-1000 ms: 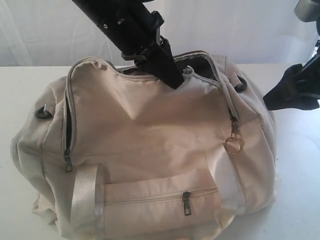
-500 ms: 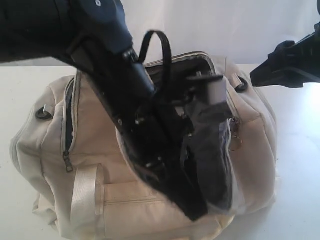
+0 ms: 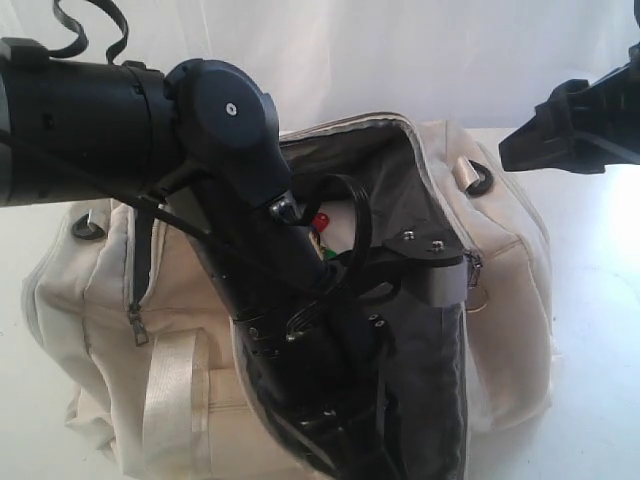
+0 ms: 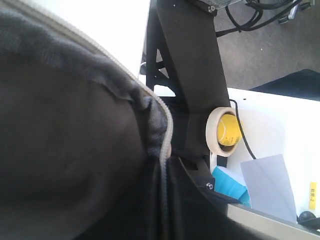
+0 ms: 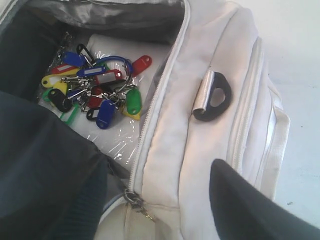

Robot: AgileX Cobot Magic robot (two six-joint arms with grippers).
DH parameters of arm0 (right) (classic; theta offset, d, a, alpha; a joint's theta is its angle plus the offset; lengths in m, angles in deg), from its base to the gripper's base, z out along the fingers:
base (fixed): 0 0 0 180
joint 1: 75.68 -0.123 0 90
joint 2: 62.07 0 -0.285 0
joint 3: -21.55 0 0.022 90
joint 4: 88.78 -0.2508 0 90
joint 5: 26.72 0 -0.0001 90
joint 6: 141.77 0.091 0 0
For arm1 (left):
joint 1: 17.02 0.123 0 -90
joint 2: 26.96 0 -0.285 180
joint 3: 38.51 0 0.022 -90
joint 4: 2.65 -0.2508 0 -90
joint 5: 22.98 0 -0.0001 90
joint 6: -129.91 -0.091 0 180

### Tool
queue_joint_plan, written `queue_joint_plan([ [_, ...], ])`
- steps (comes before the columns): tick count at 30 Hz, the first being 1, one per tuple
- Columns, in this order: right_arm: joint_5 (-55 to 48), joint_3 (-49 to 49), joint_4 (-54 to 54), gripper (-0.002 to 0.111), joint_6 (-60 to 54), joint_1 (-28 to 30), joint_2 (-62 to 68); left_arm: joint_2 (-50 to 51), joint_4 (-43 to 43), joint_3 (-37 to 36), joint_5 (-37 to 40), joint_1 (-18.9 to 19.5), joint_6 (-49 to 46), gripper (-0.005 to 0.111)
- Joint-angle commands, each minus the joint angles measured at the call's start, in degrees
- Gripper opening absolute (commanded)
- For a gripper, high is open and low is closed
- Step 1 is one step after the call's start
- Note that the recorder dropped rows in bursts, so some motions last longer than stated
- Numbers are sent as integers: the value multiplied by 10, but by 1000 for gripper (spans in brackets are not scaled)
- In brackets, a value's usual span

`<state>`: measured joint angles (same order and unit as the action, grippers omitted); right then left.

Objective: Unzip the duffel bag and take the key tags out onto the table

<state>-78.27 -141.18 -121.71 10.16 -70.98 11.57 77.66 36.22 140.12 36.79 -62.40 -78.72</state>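
Observation:
The robot's left gripper should pull the duffel bag to the side by the bag's end on that gripper's side (image 3: pixel 86 230), because the bag leaves a narrow part of the table (image 3: pixel 595 325) for the key tags.
The cream duffel bag (image 3: pixel 500 300) lies on the white table (image 3: pixel 600 330) with its top flap pulled down toward the camera, baring dark grey lining (image 3: pixel 430 380). My left gripper (image 3: pixel 350 440) is low in front of the bag and shut on the flap's zipper edge (image 4: pixel 165 145). The key tags (image 5: pixel 97 90), a bunch in red, yellow, green, blue and black, lie inside the bag on a crinkly clear sheet. Only red and green bits of the key tags (image 3: pixel 322 222) show past the left arm. My right gripper (image 5: pixel 160 172) hovers open above the bag's right end, apart from it.
A black D-ring (image 5: pixel 214 97) sits on the bag's right end and a metal zipper pull (image 5: pixel 137 205) hangs at the corner of the opening. The left arm (image 3: pixel 200 130) crosses in front of the bag. A tape roll (image 4: pixel 225 131) and papers (image 4: pixel 270 185) lie off the table.
My left arm has swung down and toward the camera with the flap in its grip, and the bag now gapes open. The right gripper has risen a little.

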Motion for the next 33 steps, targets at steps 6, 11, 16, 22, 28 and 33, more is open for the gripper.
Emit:
queue_joint_plan([
  [6,5,1,-2,57,-1,4,-4,-2,5,-5,15,-5,21,35],
  [11,3,1,-2,57,-1,4,-4,-2,5,-1,32,-5,36,65],
  [16,-2,1,2,57,-1,4,-4,-29,-125,84,102,-4,72,61],
  [22,-4,2,2,57,-3,4,-4,-102,-365,186,102,-4,153,61],
  [28,6,17,-1,57,-3,4,-4,-100,-483,149,-55,-4,213,61],
  [33,11,21,-1,57,-9,4,-4,-52,-521,86,-103,7,214,61],
])
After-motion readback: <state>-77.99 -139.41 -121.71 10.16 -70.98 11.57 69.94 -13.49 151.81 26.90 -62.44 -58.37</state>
